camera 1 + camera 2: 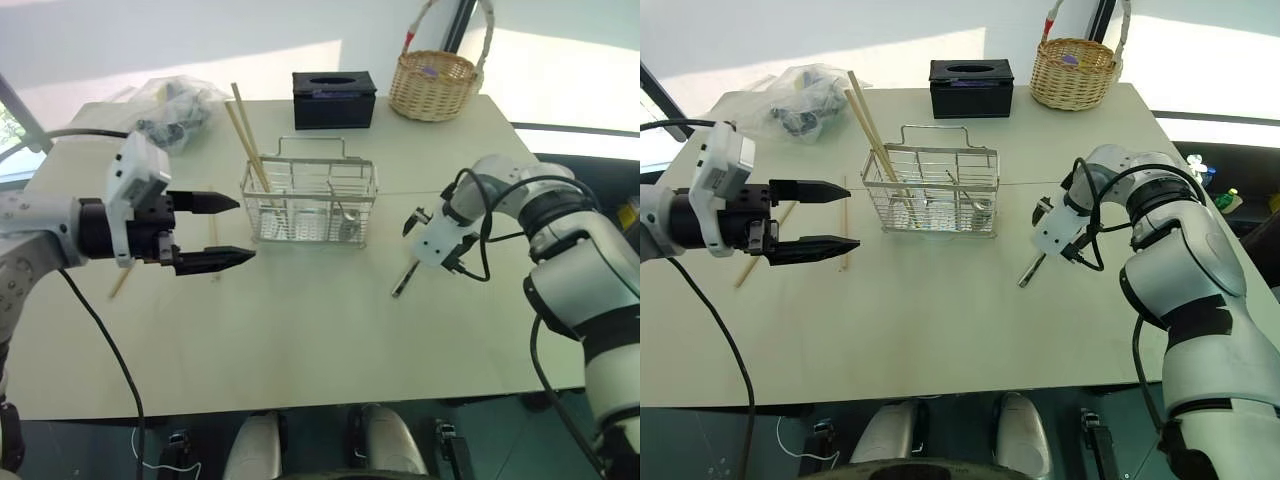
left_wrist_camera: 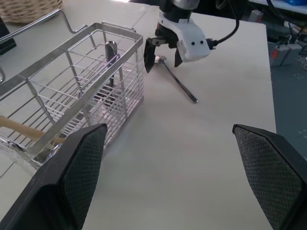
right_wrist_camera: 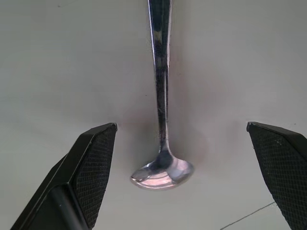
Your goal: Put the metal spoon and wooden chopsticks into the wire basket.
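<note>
I expect the wooden chopstick [image 1: 121,281] to tilt and stick out too when I lower it in, because the standing chopsticks [image 1: 246,132] lean well above the wire basket's rim.
The metal spoon [image 3: 160,96] lies flat on the table right of the wire basket [image 1: 310,200], bowl [image 2: 160,60] toward the far side. My right gripper [image 3: 181,125] points down over it, open, its fingers either side of the bowl end and apart from it. Two wooden chopsticks [image 1: 245,135] stand tilted in the basket's left end. Two more lie on the table left of the basket, one [image 1: 213,232] seen between my left gripper's fingers, one [image 1: 120,283] further left. My left gripper [image 1: 245,229] hovers open and empty, left of the basket.
A metal utensil [image 2: 111,50] stands inside the basket's right compartment. At the back stand a black tissue box [image 1: 334,98], a round wicker basket [image 1: 433,82] and a crumpled plastic bag [image 1: 180,105]. The table's front half is bare.
</note>
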You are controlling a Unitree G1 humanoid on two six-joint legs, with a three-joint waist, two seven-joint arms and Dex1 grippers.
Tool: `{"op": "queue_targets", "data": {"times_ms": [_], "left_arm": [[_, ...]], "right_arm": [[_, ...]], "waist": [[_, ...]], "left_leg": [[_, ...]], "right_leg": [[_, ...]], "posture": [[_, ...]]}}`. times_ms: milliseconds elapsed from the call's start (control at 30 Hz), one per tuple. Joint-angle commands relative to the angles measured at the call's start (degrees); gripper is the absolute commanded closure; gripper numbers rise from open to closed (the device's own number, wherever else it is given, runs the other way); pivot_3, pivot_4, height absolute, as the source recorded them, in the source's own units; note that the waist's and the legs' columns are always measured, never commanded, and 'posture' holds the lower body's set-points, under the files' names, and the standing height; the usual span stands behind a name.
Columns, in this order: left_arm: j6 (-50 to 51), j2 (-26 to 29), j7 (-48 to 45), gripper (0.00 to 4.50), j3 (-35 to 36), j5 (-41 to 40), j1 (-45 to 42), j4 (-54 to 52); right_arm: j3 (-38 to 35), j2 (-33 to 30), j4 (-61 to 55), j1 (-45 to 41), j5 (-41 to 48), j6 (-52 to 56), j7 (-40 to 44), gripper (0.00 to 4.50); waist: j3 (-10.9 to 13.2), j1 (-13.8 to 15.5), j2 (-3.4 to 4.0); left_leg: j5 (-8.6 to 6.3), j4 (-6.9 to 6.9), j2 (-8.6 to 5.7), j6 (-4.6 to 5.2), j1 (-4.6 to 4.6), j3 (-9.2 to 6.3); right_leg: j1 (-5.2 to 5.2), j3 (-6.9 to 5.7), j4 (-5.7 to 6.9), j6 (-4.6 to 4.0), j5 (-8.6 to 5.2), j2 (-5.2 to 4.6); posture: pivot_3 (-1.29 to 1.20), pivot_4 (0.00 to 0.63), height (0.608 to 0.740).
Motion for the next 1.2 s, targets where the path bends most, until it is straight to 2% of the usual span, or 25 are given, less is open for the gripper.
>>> {"op": "queue_targets", "data": {"times_ms": [33,67,267,633,700,767,833,900,933,1000,1033,1200], "left_arm": [[-0.01,0.23,0.94,0.00,2.67,-1.47,-0.77,-1.70],[0.06,0.19,1.20,0.00,2.75,-1.68,-0.81,-1.82],[0.26,-0.08,2.38,0.00,2.31,-2.68,-2.91,-0.79],[-0.83,-0.57,1.66,0.00,0.12,-1.06,-5.00,1.34],[-1.08,-0.53,1.40,0.00,0.13,-0.91,-4.88,1.46],[-1.43,-0.67,1.22,0.00,0.02,-0.52,-5.12,1.80],[-1.87,-0.89,1.21,0.00,-0.16,0.02,-5.71,2.47],[-2.16,-1.07,1.11,0.00,-0.20,0.39,-6.13,2.97],[-2.61,-1.21,1.03,0.00,-0.35,0.88,-6.46,3.44],[-3.34,-1.57,0.94,0.00,-0.69,1.80,-7.23,4.51],[-3.61,-1.72,0.87,0.00,-0.84,2.18,-7.54,4.90],[-4.31,-2.55,0.58,0.00,-1.48,3.19,-8.99,6.18]], "right_arm": [[0.82,0.00,0.92,-1.74,-1.46,-1.92,-1.62,0.84],[0.61,0.07,1.20,-1.61,-1.21,-2.16,-1.32,1.24],[0.24,-0.38,1.86,-1.41,-0.89,-3.10,-0.35,4.37],[-3.06,-2.67,0.80,-0.09,3.05,-5.82,-1.76,4.44],[-5.84,-3.21,0.83,0.29,7.14,-7.23,1.67,4.44],[-12.68,-2.91,0.86,1.87,18.00,-7.00,12.76,4.44],[-20.98,-2.47,-5.41,5.42,34.51,1.92,28.75,4.44],[-24.18,-3.55,-14.41,8.90,44.57,11.35,36.16,4.44],[-26.63,-5.19,-22.84,11.05,50.88,21.62,36.85,4.44],[-33.69,-6.65,-35.64,13.46,59.35,41.63,34.81,4.44],[-36.25,-7.13,-40.06,14.35,61.79,48.12,33.01,4.44],[-43.42,-7.23,-53.21,17.90,65.71,64.21,21.65,4.44]], "waist": [[-0.01,0.00,-0.02],[-0.02,-0.04,-0.05],[-0.01,-0.24,-0.05],[0.00,-0.10,-0.04],[0.01,-0.01,-0.05],[0.00,-0.05,-0.06],[0.00,-0.02,-0.10],[0.03,0.08,-0.05],[0.03,0.15,-0.06],[0.11,0.41,0.06],[0.13,0.51,0.09],[0.02,0.53,-0.11]], "left_leg": [[0.00,0.00,0.00,0.00,0.00,0.01],[0.00,0.00,0.00,0.00,0.01,0.01],[0.00,0.00,0.00,0.00,0.09,0.03],[0.00,0.00,0.00,0.00,0.09,0.11],[0.00,0.00,0.00,0.00,0.09,0.12],[0.00,0.00,0.00,0.00,0.10,0.14],[0.00,0.00,0.01,0.00,0.14,0.15],[0.01,0.06,0.06,-0.02,0.19,0.14],[0.01,0.06,0.06,-0.02,0.18,0.15],[0.00,0.07,0.06,0.00,0.15,0.11],[0.00,0.08,0.04,0.00,0.15,0.13],[-0.01,0.02,0.04,0.01,0.16,0.14]], "right_leg": [[0.00,0.01,0.00,0.00,0.00,0.00],[0.01,0.01,0.00,0.00,0.00,0.00],[0.02,0.07,0.05,0.00,0.00,0.03],[0.02,0.14,0.04,0.00,0.00,0.03],[0.02,0.15,0.03,0.00,0.00,0.03],[0.04,0.15,0.01,0.00,0.00,0.03],[0.09,0.15,-0.01,0.01,0.01,0.03],[0.21,0.15,-0.01,0.01,0.02,0.06],[0.20,0.15,0.01,0.02,0.02,0.06],[0.20,0.14,0.05,0.02,0.02,0.06],[0.18,0.15,0.06,0.01,0.03,0.02],[0.14,0.12,0.02,0.00,0.01,0.02]], "posture": [[0.00,0.150,0.712],[0.00,0.150,0.712],[0.00,0.150,0.712],[0.00,0.150,0.712],[0.00,0.150,0.712],[0.00,0.150,0.712],[0.00,0.150,0.712],[0.00,0.150,0.712],[0.00,0.150,0.712],[0.00,0.150,0.712],[0.00,0.150,0.712],[0.00,0.150,0.712]]}}
